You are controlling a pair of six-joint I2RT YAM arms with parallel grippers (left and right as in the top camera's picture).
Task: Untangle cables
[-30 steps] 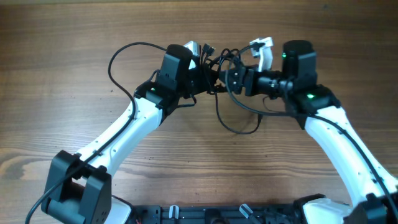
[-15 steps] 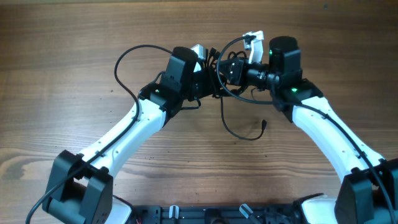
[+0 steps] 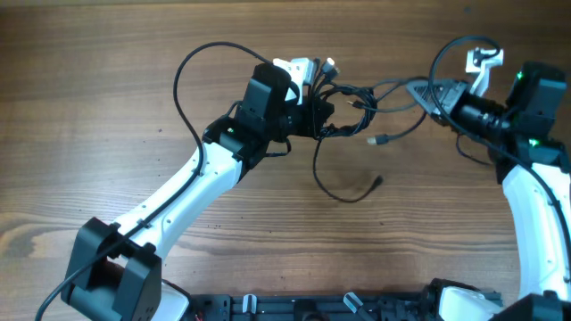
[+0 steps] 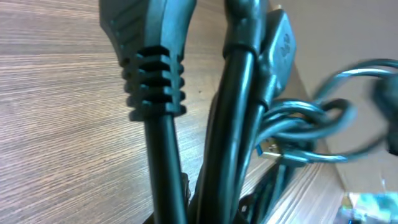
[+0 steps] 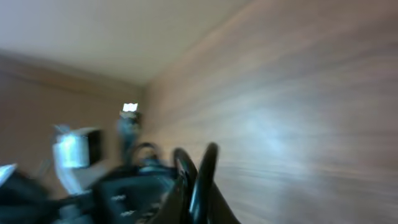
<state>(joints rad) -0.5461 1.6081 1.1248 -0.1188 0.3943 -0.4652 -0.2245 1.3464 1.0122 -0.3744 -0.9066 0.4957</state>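
My gripper should ease back and take hold of a strand [image 3: 369,108] near the knot's loops, because the strands in my right gripper run straight while the loops stay bunched up.
The cables [image 3: 350,100] form a black knot at the back middle of the wooden table. My left gripper [image 3: 319,114] is shut on the knot's left side. In the left wrist view the cables [image 4: 239,124] and a ribbed plug [image 4: 152,81] fill the frame just past the jaws. Thin strands stretch from the knot to my right gripper [image 3: 434,96], which is shut on a cable strand [image 5: 198,177]; that view is blurred. A silver-tipped plug [image 3: 379,140] hangs off the knot. One loose cable tail [image 3: 343,192] curls down onto the table.
The left arm's own thick wire [image 3: 178,85] loops out to the left, and the right arm's wire [image 3: 443,49] arcs above its wrist. The black robot base [image 3: 312,308] runs along the near edge. Bare wood lies on all sides.
My right gripper has shut on a cable strand and swung far to the right, pulling strands out of the knot. The left gripper has kept its grip and shifted slightly right.
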